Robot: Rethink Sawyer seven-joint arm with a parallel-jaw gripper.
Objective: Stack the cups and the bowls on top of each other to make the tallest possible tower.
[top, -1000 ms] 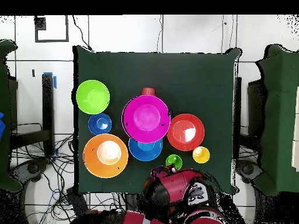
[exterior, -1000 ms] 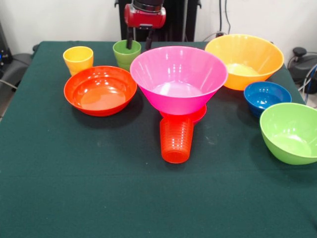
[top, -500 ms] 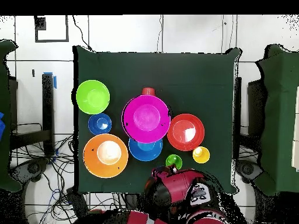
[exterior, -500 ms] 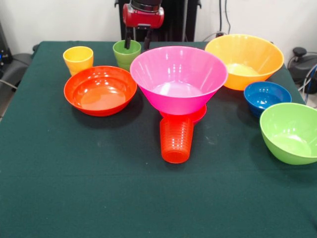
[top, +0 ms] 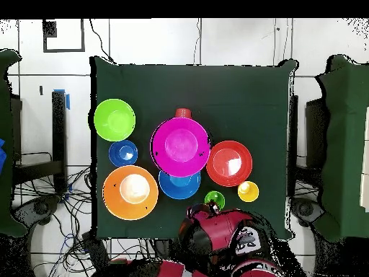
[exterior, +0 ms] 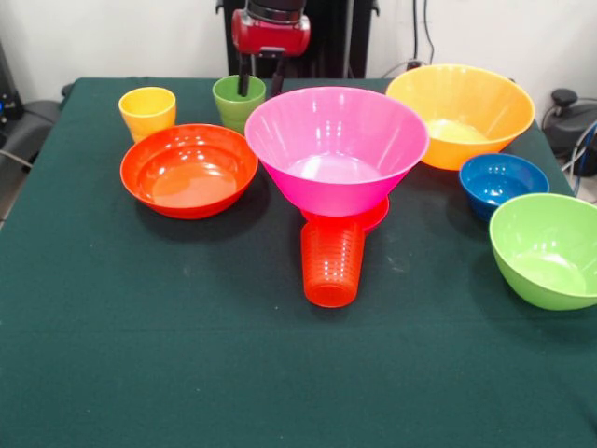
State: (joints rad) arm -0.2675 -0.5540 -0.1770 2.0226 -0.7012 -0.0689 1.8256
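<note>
I expect the pink bowl [exterior: 337, 151] to stay steady when I lower the light green cup into it, because the bowl sits level over the small magenta-red piece [exterior: 375, 217].
My gripper [exterior: 261, 86] hangs open at the far side of the table. One finger reaches inside the light green cup [exterior: 233, 105] and the other stands outside its rim. The yellow cup [exterior: 147, 110] stands to the left of it. The large pink bowl [exterior: 336, 149] sits raised on a small magenta-red piece [exterior: 373, 217] at the table's middle. The ribbed orange-red cup [exterior: 332, 261] lies on its side right in front of it. From above, a medium blue bowl [top: 179, 186] peeks out from under the pink bowl [top: 180, 146], and the arm [top: 220, 234] covers the gripper.
The wide red-orange bowl [exterior: 188, 170] lies left of the pink bowl. The yellow-orange bowl [exterior: 459, 112], the small dark blue bowl [exterior: 502, 182] and the lime green bowl [exterior: 550, 247] line the right side. Dark green cloth [exterior: 187, 355] covers the table.
The gripper has only shifted slightly at the green cup. No cup or bowl has moved.
</note>
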